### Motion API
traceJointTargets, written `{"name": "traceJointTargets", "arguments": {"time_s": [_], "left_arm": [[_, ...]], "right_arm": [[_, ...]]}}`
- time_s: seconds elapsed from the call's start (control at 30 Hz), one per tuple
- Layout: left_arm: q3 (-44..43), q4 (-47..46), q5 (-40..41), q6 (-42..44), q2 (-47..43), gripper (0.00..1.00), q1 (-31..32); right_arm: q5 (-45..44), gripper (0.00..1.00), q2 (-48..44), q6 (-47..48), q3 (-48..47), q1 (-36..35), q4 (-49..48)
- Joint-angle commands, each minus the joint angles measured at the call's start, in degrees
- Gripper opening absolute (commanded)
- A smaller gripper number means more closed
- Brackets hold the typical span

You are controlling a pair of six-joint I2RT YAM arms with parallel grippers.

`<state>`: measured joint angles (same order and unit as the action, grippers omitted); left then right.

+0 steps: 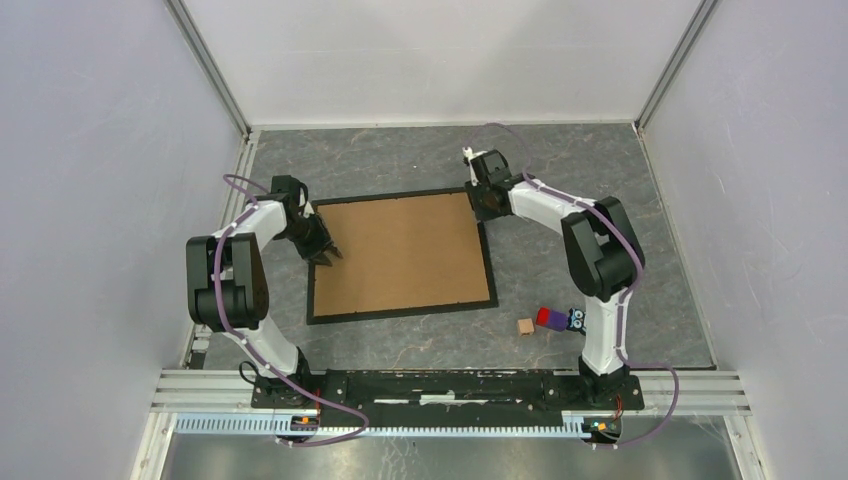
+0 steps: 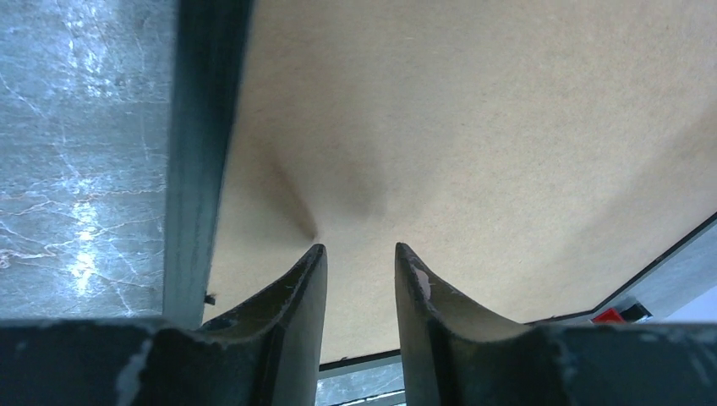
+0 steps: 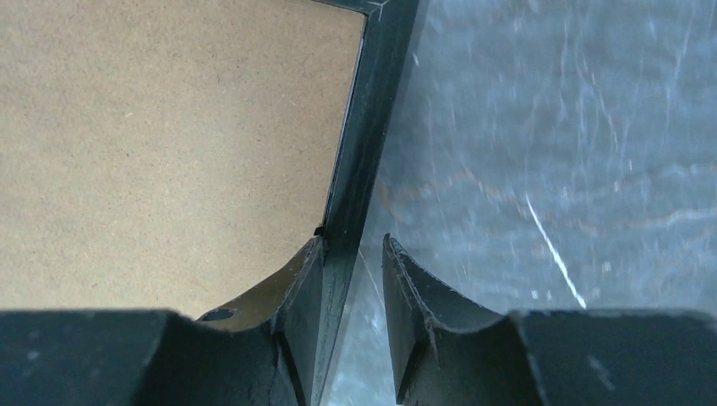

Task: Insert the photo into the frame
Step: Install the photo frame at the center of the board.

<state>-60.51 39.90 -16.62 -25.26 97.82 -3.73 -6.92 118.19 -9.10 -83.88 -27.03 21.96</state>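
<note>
My left gripper's two fingers are over the backing board [image 2: 360, 254], past the frame's rail, so next my right gripper pulls the frame along by the opposite rail [image 3: 348, 211].
The black frame [image 1: 400, 310] lies flat on the grey table, filled by a brown backing board [image 1: 400, 250]. The photo does not show in any view. My left gripper [image 1: 328, 257] is over the board just inside the frame's left rail [image 2: 203, 152]. Its jaws [image 2: 361, 247] are open a little, with nothing between them and tips close to the board [image 2: 473, 127]. My right gripper [image 1: 487, 205] is at the frame's far right corner. Its jaws [image 3: 353, 239] are open and straddle the right rail [image 3: 372, 127], with the left finger at the board's [image 3: 169, 144] edge.
A small wooden cube [image 1: 525, 326], a red block [image 1: 548, 318] and a small blue owl figure [image 1: 576, 320] sit on the table near the right arm's base. White walls enclose the table on three sides. A metal rail [image 1: 450, 385] runs along the near edge.
</note>
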Motion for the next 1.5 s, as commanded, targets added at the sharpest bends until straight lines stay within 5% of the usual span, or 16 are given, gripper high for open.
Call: {"name": "traceJointTargets", "arguments": {"time_s": [0.0, 0.2, 0.33, 0.63, 1.47], "left_arm": [[0.31, -2.22, 0.51, 0.82, -4.18, 0.47, 0.25], [0.13, -2.13, 4.03, 0.39, -8.79, 0.63, 0.14], [-0.55, -1.28, 6.74, 0.29, -8.9, 0.72, 0.15], [-2.36, 0.92, 6.87, 1.99, -1.63, 0.6, 0.22], [-2.77, 2.06, 5.81, 2.23, 2.28, 0.47, 2.94]], "right_arm": [[0.16, 0.38, -2.7, -1.2, 11.19, 2.03, 8.45], [0.88, 0.37, -8.33, -2.89, 23.49, 5.02, 3.26], [9.15, 0.37, -14.35, -3.43, 28.39, 7.22, -0.71], [28.58, 0.4, -20.93, -7.38, 26.66, 15.19, -4.23], [28.11, 0.33, -16.62, -8.33, 23.6, 18.44, -5.35]]}}
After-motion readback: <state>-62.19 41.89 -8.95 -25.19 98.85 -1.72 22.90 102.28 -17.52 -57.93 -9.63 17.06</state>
